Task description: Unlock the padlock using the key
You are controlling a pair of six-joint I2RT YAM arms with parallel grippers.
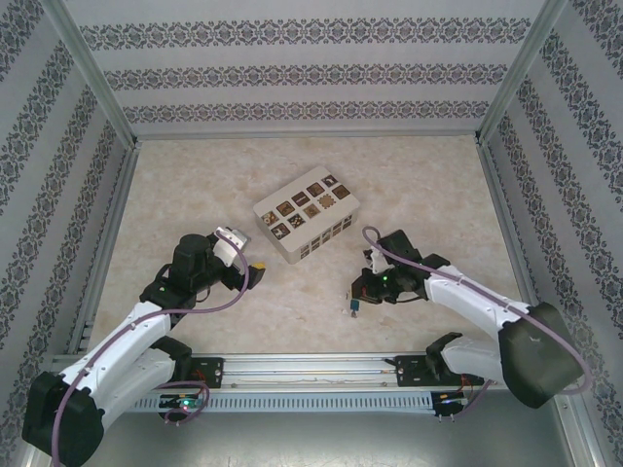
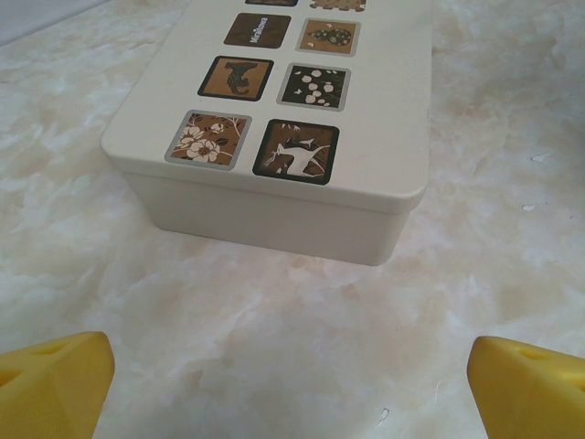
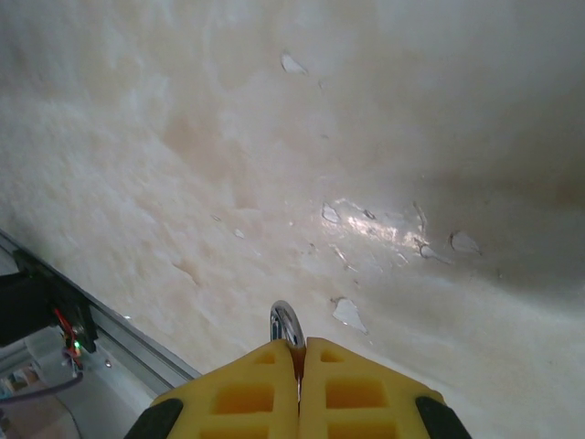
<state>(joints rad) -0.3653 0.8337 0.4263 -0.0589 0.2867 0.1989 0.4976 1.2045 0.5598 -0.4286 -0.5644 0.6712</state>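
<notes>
My right gripper is holding the padlock [image 1: 354, 305] low over clear marble [image 1: 353, 323] near the metal rail, so it should keep lowering it until it rests there, then let go.
In the right wrist view my right gripper [image 3: 299, 352] has its yellow fingers pressed together on the padlock, whose silver shackle [image 3: 285, 323] curves out past the fingertips. From the top camera the small blue-teal padlock [image 1: 355, 309] sits just under the right gripper [image 1: 361, 295], low over the table near the front edge. My left gripper [image 2: 292, 393] stands open, nothing between its yellow fingertips [image 2: 55, 384], facing the short end of the cream box. In the top view the left gripper [image 1: 249, 261] is a little left of that box. The key is hidden or out of view.
The cream box with dark brown picture tiles [image 1: 306, 217] lies at an angle in the middle of the marble table [image 1: 438, 195]; its near end [image 2: 274, 210] is a short way ahead of the left fingers. Patterned walls enclose three sides. A metal rail [image 1: 311, 365] runs along the front.
</notes>
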